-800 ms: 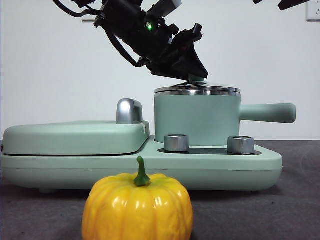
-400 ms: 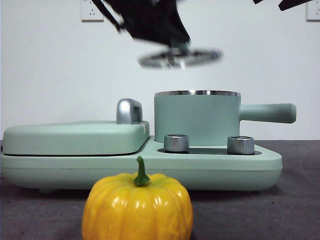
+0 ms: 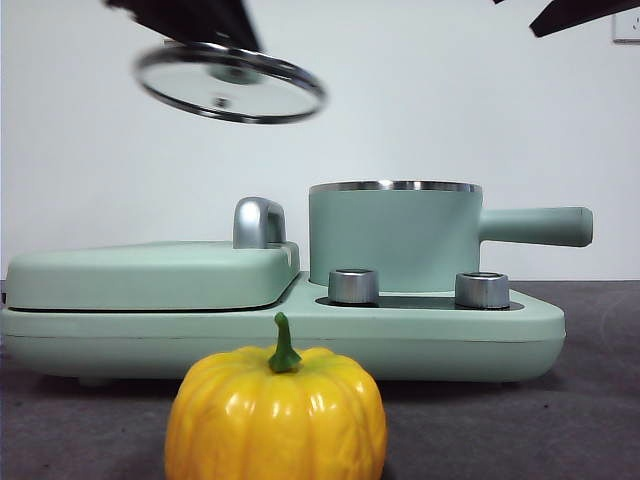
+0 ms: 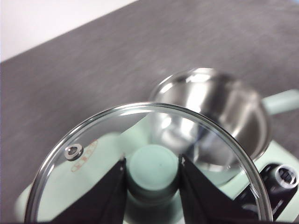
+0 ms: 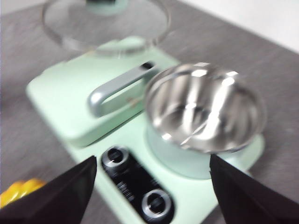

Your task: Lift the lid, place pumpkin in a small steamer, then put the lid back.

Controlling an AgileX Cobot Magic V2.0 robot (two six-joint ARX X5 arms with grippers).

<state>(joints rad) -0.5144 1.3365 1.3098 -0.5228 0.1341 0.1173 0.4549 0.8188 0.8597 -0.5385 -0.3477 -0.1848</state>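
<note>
I expect the pumpkin (image 3: 275, 415) to sit fully below the steamer's rim when I lower it in, because the small steamer's steel inside (image 5: 198, 114) is wide and deep.
The glass lid (image 3: 230, 84) hangs tilted in the air above the griddle cover, up and left of the steamer. My left gripper (image 4: 153, 169) is shut on its mint-green knob (image 4: 153, 164); the lid (image 4: 140, 154) fills the left wrist view. The small steamer (image 3: 396, 236) stands uncovered on the base, its steel inside (image 5: 203, 106) empty, handle (image 3: 535, 226) pointing right. The pumpkin (image 3: 276, 412) sits on the table at the front, a sliver of the pumpkin (image 5: 19, 191) showing in the right wrist view. My right gripper (image 5: 152, 186) is open, high above the appliance.
The mint-green appliance base (image 3: 300, 335) carries a flat griddle cover (image 3: 150, 272) with a chrome handle (image 3: 258, 222) on the left and two chrome knobs (image 3: 353, 286) in front of the steamer. A black arm tip (image 3: 580, 12) shows at the top right corner.
The lid came off the steamer, rose, and has moved left with my left gripper; it now hangs over the griddle cover. The steamer stands open.
</note>
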